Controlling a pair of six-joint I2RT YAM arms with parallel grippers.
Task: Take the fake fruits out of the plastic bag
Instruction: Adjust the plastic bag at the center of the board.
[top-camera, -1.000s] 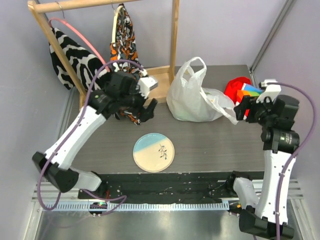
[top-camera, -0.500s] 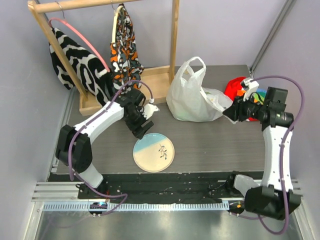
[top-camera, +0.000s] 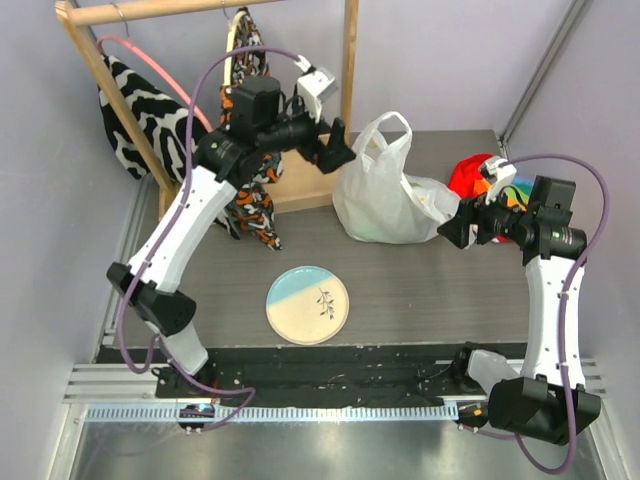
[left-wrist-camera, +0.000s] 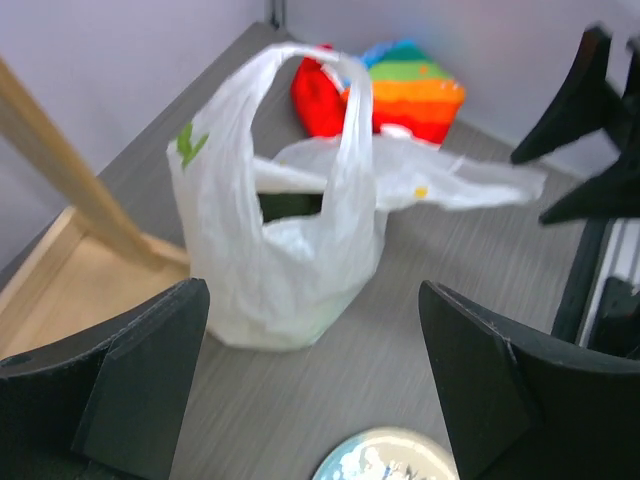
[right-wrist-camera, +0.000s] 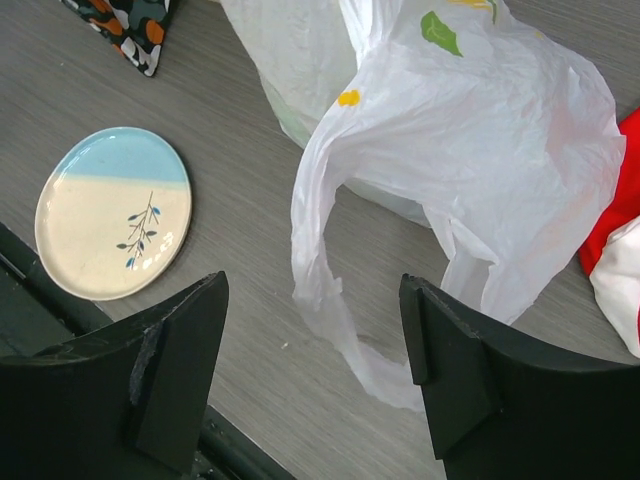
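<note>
I can see that the bag's upright loop keeps the bag's opening (left-wrist-camera: 290, 203) narrow over the fake fruits. Next, my left gripper pulls that loop (top-camera: 394, 119) down before my right gripper takes hold of the bag's rim.
The plastic bag (top-camera: 385, 195) stands upright in the middle of the table, white and crinkly, with one handle loop up. Its other loop (right-wrist-camera: 335, 300) sticks out to the right, above the table. The fake fruits stay inside it: only a dark shape (left-wrist-camera: 290, 205) in its mouth and a green tint at its base show. My left gripper (top-camera: 335, 150) hovers open, high by the bag's left side, and the left wrist view looks down on the bag (left-wrist-camera: 290, 250). My right gripper (right-wrist-camera: 315, 370) is open just right of the bag, with the trailing loop between its spread fingers, untouched.
A blue-and-cream plate (top-camera: 308, 304) lies in front of the bag. A red and rainbow-striped cloth (top-camera: 485, 180) sits behind my right gripper. A wooden clothes rack (top-camera: 320, 165) with hanging patterned cloths (top-camera: 245, 90) stands at the back left, close to my left arm.
My left arm has swung up from beside the plate to the bag's upper left. My right gripper stays by the bag's right loop, its jaws open.
</note>
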